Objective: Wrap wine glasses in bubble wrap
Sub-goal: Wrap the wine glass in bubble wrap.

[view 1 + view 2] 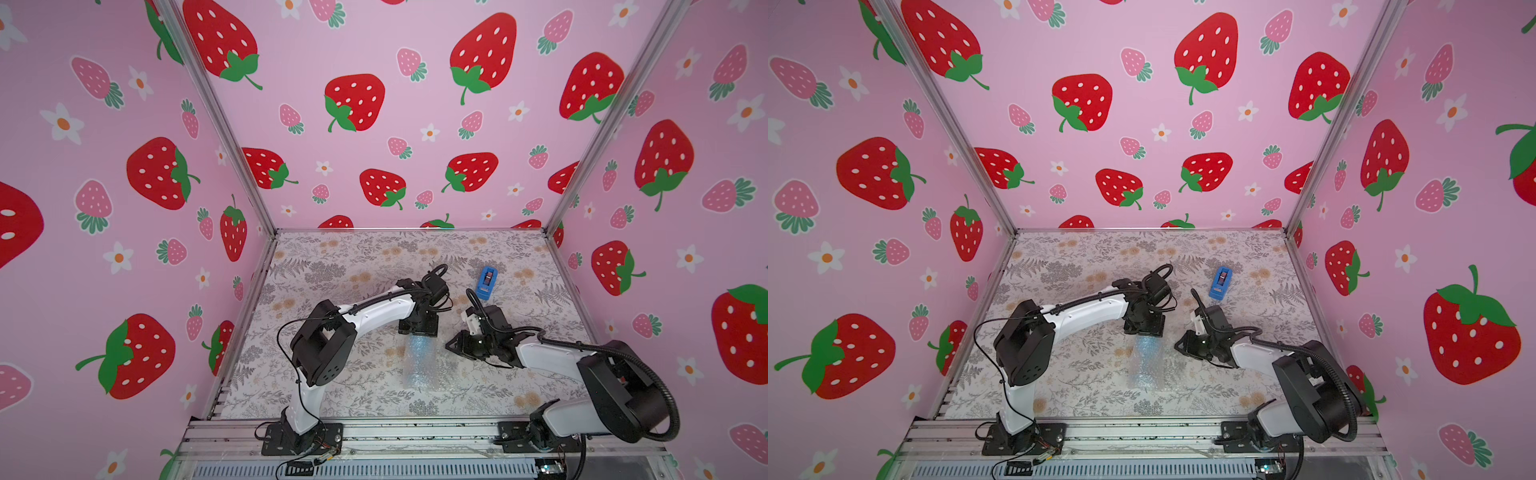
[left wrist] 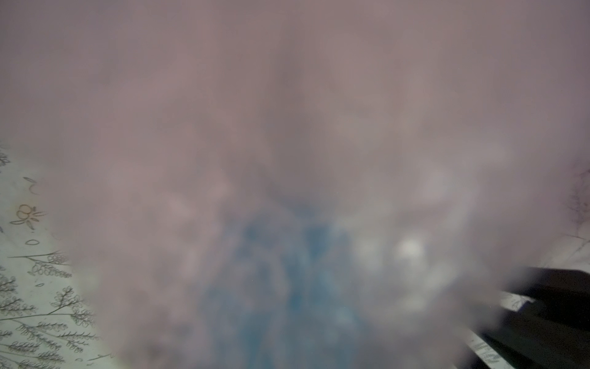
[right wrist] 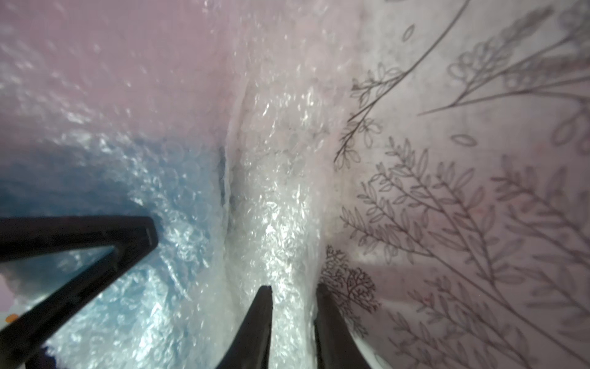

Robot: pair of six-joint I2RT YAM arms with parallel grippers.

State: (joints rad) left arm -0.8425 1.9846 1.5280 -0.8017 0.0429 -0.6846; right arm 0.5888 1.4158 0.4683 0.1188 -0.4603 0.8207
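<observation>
My left gripper is across the wine glass's far end, where the bubble wrap's raised fold [image 3: 279,184] must cross. Next, I open that gripper and hold the glass's middle [image 1: 420,357].
The light blue wine glass [image 1: 420,353] [image 1: 1144,353] lies on its side on the floral table, rolled in the clear bubble wrap [image 1: 432,378] [image 1: 1163,374]. My left gripper [image 1: 419,334] [image 1: 1144,334] points down over its far end, jaws wide on it through the wrap. One of the left fingers [image 3: 134,233] presses the film over the blue wine glass [image 3: 178,179]. The left wrist view is blurred by wrap, with the wine glass [image 2: 281,287] a blue smear. My right gripper [image 3: 293,294] [image 1: 449,345] is shut on a raised fold of bubble wrap [image 3: 281,159] beside the glass.
A darker blue tape dispenser [image 1: 486,282] [image 1: 1220,282] stands on the table behind the right gripper. Strawberry-print walls close the table on three sides. An aluminium rail [image 1: 415,432] with both arm bases runs along the front edge.
</observation>
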